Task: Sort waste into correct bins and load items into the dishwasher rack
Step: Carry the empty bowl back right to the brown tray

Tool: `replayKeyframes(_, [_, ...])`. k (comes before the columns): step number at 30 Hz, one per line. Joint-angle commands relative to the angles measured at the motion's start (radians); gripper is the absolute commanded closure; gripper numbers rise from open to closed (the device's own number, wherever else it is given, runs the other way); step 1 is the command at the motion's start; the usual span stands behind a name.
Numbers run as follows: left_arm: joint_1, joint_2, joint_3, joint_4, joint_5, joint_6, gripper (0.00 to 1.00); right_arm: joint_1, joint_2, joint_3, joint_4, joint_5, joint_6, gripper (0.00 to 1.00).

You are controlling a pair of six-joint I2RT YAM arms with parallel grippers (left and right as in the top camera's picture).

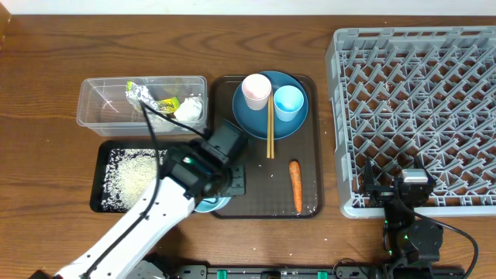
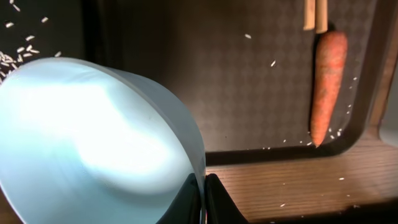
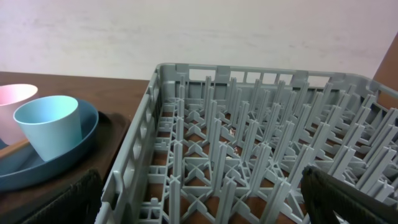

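The pale-blue bowl [image 1: 210,204] is empty and the brown tray [image 1: 262,190] next to the carrot is clear, so my left gripper goes on lowering the bowl onto the tray until the bowl rests.
My left gripper [image 2: 203,199] is shut on the rim of the pale-blue bowl [image 2: 93,143], held at the front left corner of the brown tray; the bowl peeks from under the arm [image 1: 208,204]. The orange carrot [image 1: 295,186] [image 2: 326,81] lies on the brown tray. The dark-blue plate [image 1: 252,116] holds the pale-pink cup [image 1: 256,91], light-blue cup [image 1: 288,102] and chopsticks [image 1: 270,128]. The clear tub [image 1: 101,105] holds foil [image 1: 139,94], a yellow-green wrapper [image 1: 167,104] and tissue [image 1: 190,108]. The black tray [image 1: 105,194] holds rice [image 1: 132,178]. My right gripper [image 3: 199,193] is open at the front edge of the grey rack [image 1: 418,108].
The brown serving tray [image 1: 306,155] sits between the bins and the rack. Loose rice grains [image 2: 336,130] are scattered on it and on the wooden table [image 2: 292,186]. The cups and plate also show in the right wrist view [image 3: 50,124].
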Motion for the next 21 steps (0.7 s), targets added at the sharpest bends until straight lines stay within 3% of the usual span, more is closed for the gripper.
replayKeyframes(1, [-0.05, 0.023, -0.013, -0.005, -0.073, -0.068, 0.94, 0.012, -0.005, -0.004, -0.001, 0.006, -0.004, 0.01])
replayKeyframes(12, [-0.161, 0.116, -0.013, 0.043, -0.161, -0.146, 0.94, 0.012, -0.005, -0.004, -0.001, 0.006, -0.004, 0.01])
replayKeyframes(21, [-0.169, 0.257, -0.013, 0.124, -0.17, -0.16, 0.94, 0.012, -0.005, -0.004, -0.001, 0.006, -0.004, 0.01])
